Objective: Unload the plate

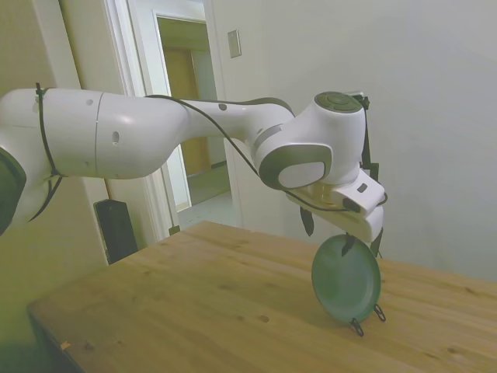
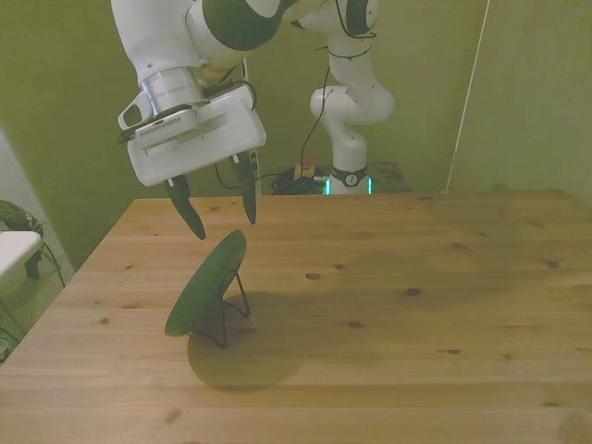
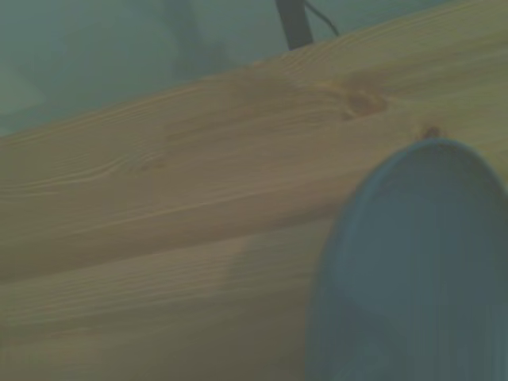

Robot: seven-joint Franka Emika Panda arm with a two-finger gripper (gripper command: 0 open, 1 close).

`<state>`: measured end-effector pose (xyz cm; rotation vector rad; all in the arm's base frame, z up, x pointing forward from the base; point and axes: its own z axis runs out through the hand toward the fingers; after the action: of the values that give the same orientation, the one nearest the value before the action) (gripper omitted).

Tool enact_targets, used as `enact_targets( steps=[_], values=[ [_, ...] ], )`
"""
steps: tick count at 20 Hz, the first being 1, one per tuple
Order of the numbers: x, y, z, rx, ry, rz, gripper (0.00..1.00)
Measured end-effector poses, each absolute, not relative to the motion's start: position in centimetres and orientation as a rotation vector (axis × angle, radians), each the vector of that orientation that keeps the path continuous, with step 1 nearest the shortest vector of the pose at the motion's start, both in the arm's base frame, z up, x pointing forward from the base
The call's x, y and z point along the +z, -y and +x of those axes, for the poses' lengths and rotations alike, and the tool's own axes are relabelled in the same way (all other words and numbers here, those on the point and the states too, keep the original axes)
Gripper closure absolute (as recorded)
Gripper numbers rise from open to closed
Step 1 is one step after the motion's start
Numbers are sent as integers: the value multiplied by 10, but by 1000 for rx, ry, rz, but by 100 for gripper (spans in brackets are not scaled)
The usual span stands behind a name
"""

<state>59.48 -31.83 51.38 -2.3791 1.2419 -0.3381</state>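
Observation:
The teal-green plate (image 1: 346, 278) is leaning on the black stand's open feet (image 1: 357, 327), so it will come away and the stand will stay standing when I lift the plate.
The teal-green plate (image 1: 345, 280) (image 2: 205, 283) (image 3: 413, 270) stands tilted on edge, leaning in a thin black wire stand (image 2: 231, 310) on the wooden table (image 2: 388, 305). My gripper (image 2: 222, 215) hangs just above the plate's top rim, fingers apart and pointing down, with nothing between them. In the side view the gripper (image 1: 345, 241) sits directly over the plate, one dark finger close to the rim. The wrist view shows the plate's blurred round face against the table planks.
The stand's feet (image 1: 368, 320) poke out below the plate near the table's side edge. A doorway (image 1: 190, 116) opens behind the arm. A white object (image 2: 14, 250) stands off the table at the front view's left.

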Motion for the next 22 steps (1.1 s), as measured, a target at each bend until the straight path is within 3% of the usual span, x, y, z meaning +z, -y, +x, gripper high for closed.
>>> enact_targets(
  steps=[5, 6, 22],
  values=[
    [507, 312, 599, -331, -1244, -2378, 0],
    [507, 314, 598, -332, -1247, -2377, 100],
    [493, 325, 594, -284, -1221, -2335, 100]
  ],
)
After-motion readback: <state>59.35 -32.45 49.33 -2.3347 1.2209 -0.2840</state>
